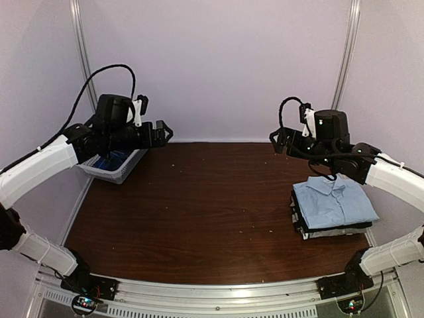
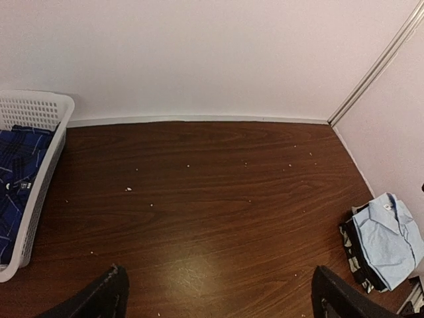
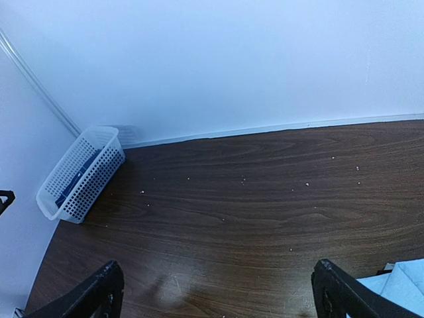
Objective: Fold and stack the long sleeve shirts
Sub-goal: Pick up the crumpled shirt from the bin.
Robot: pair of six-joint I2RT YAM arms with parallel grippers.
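The dark blue plaid shirt (image 1: 111, 161) lies uncovered in the basket, with the middle of the table clear (image 1: 212, 205). My left gripper should keep going into the basket and close on the shirt.
A folded light blue shirt (image 1: 334, 202) tops a stack of darker and grey folded shirts (image 1: 311, 228) at the table's right side; the left wrist view shows that light blue shirt (image 2: 391, 242) at its right edge. A dark blue plaid shirt (image 1: 114, 160) lies crumpled in the white basket (image 1: 112, 176) at the far left. My left gripper (image 1: 161, 132) hovers open beside the basket, nothing between its fingers (image 2: 109, 295). My right gripper (image 1: 281, 140) hangs open above the table behind the stack, empty, and a corner of the light blue shirt (image 3: 407, 285) shows by its right finger.
The white lattice basket (image 2: 40, 106) stands against the back left wall and is also seen in the right wrist view as the basket (image 3: 83, 172). Bare dark wood table (image 1: 205, 199) with small crumbs lies between basket and stack. Walls close in on three sides.
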